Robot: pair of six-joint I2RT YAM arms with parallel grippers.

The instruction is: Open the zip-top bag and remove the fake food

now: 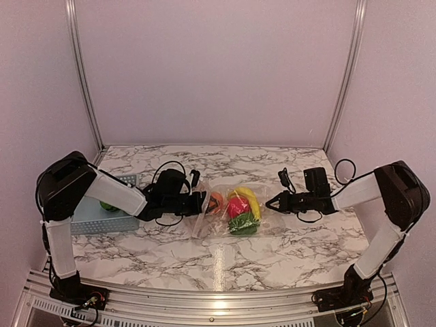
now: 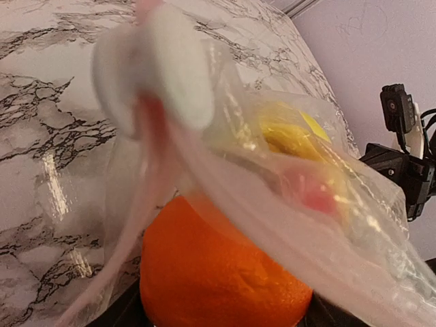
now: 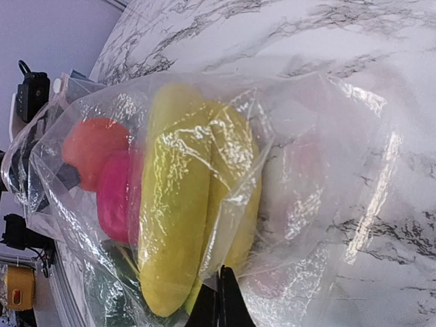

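The robot's right gripper is holding down the bag's closed end (image 1: 272,223), and its left gripper should keep pulling the orange ball through the bag's opening and let go of the ball in the basket (image 1: 102,222).
The clear zip-top bag (image 1: 235,212) lies mid-table with its open mouth to the left. Inside are a yellow banana (image 1: 248,199), a red fruit (image 1: 236,207) and a dark-green vegetable (image 1: 244,225). My left gripper (image 1: 203,203) reaches into the mouth and is shut on the orange ball (image 1: 215,201). The ball fills the bottom of the left wrist view (image 2: 218,266), with the zip strip (image 2: 225,184) draped over it. My right gripper (image 1: 271,203) is shut on the bag's closed end, its fingertips (image 3: 219,303) pinching the film beside the banana (image 3: 184,211).
A light blue slatted basket (image 1: 95,216) stands at the left beside the left arm, with a dark-green vegetable (image 1: 107,206) in it. Cables loop around both wrists. Metal frame posts and walls enclose the back and sides.
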